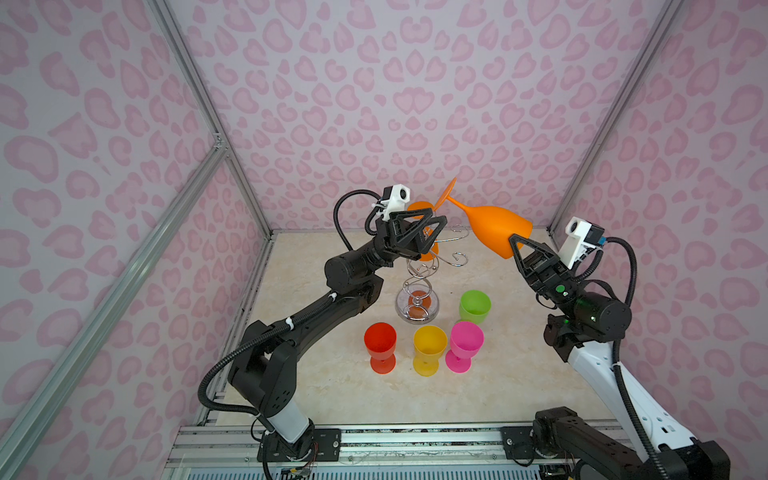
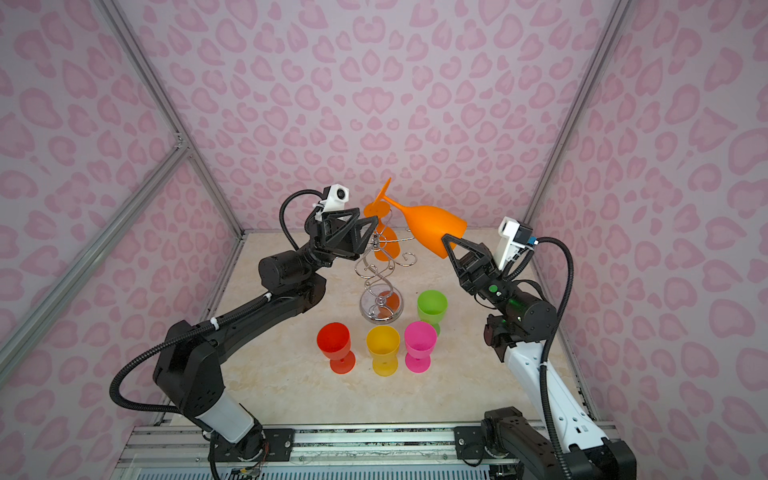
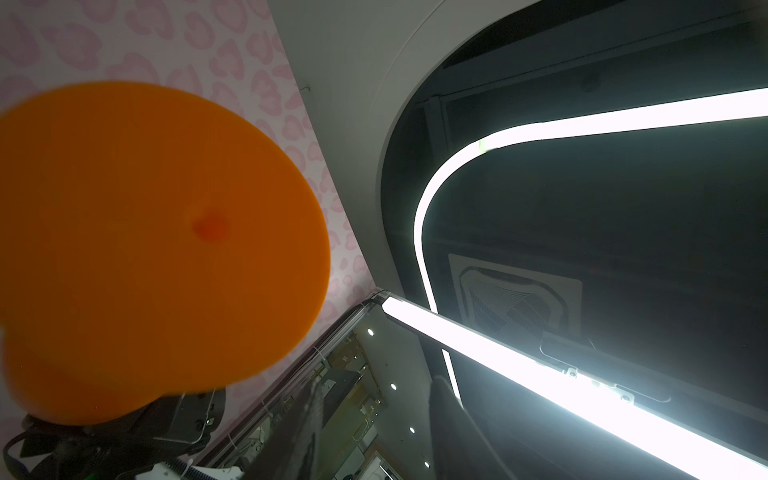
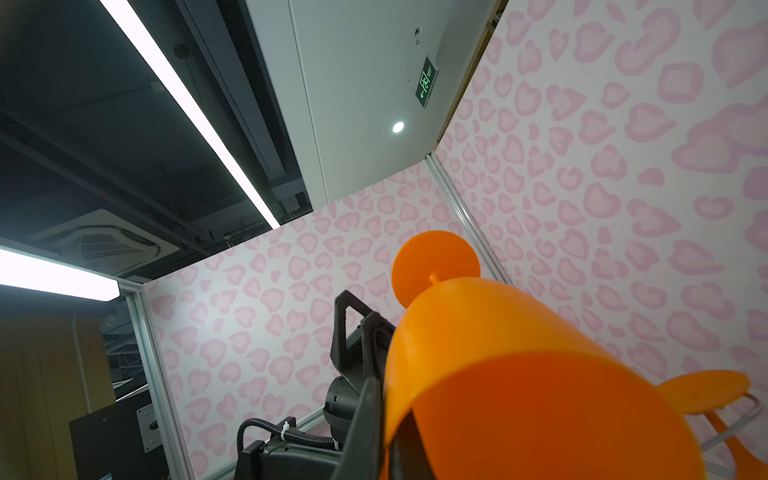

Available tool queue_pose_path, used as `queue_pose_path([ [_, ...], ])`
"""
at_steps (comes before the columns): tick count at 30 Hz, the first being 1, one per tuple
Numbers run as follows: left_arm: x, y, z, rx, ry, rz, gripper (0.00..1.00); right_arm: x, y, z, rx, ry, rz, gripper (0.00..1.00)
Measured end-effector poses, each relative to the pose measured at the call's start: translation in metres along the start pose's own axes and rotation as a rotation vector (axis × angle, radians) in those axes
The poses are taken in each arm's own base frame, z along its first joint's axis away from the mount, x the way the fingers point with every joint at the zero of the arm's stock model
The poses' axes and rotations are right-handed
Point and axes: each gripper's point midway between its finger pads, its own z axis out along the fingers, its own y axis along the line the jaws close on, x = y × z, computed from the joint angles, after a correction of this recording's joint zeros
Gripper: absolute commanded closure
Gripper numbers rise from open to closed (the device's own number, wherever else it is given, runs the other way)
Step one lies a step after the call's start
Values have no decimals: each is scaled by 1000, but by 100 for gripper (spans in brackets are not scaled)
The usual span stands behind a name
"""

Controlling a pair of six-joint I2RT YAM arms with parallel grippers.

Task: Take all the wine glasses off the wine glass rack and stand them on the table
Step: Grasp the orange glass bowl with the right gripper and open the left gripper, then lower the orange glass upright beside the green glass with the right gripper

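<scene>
Next, my right gripper swings down the foot of the orange glass (image 1: 446, 194) and stands the glass upright behind the green glass (image 1: 472, 279), because it is holding the orange glass with its foot pointing up.
An orange wine glass (image 1: 494, 226) (image 2: 432, 230) lies tilted in the air to the right of the rack's top, its foot (image 1: 446, 192) pointing up and left, toward my left gripper. My right gripper (image 1: 515, 245) (image 2: 446, 241) (image 4: 388, 407) is shut on its rim, one finger outside and one inside the bowl (image 4: 519, 374). My left gripper (image 1: 434, 235) (image 2: 368, 237) (image 3: 378, 378) hangs open and empty by the top of the chrome wine glass rack (image 1: 419, 282) (image 2: 380, 282). That foot (image 3: 158, 232) is blurred in the left wrist view. A second orange glass (image 1: 428, 251) (image 2: 388, 249) hangs upside down on the rack.
Four glasses stand upright in front of the rack: red (image 1: 380, 340), yellow (image 1: 430, 345), pink (image 1: 465, 338) and green (image 1: 475, 305). Pink-patterned walls with metal posts close in the marble table (image 1: 519, 374) on three sides. A metal rail (image 1: 415, 440) runs along the front edge.
</scene>
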Motion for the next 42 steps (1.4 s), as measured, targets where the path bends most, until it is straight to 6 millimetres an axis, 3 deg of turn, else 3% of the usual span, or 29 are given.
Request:
queue_pose_path([
  [5, 10, 5, -4, -30, 39, 50, 39, -29, 25, 5, 67, -17, -120, 100],
  [10, 20, 14, -8, -70, 89, 101, 37, -69, 30, 8, 346, -41, -300, 100],
  [13, 24, 17, -8, -93, 116, 141, 36, -88, 5, -11, 599, -52, -369, 100],
  [18, 34, 11, -5, -136, 165, 237, 34, -87, -76, -79, 1058, 28, -334, 100],
  [21, 43, 1, -3, -166, 198, 312, 34, -70, -123, -118, 1238, 126, -261, 100],
  [25, 56, -14, -2, -218, 231, 426, 33, -19, -178, -158, 1366, 317, -107, 100],
  [29, 63, -21, -5, -286, 246, 520, 32, 36, -215, -170, 1395, 536, -18, 100],
  [34, 64, -9, -13, -375, 257, 557, 32, 91, -241, -179, 1408, 750, 24, 100],
  [42, 61, 8, -22, -447, 261, 558, 32, 129, -265, -196, 1446, 900, 59, 100],
])
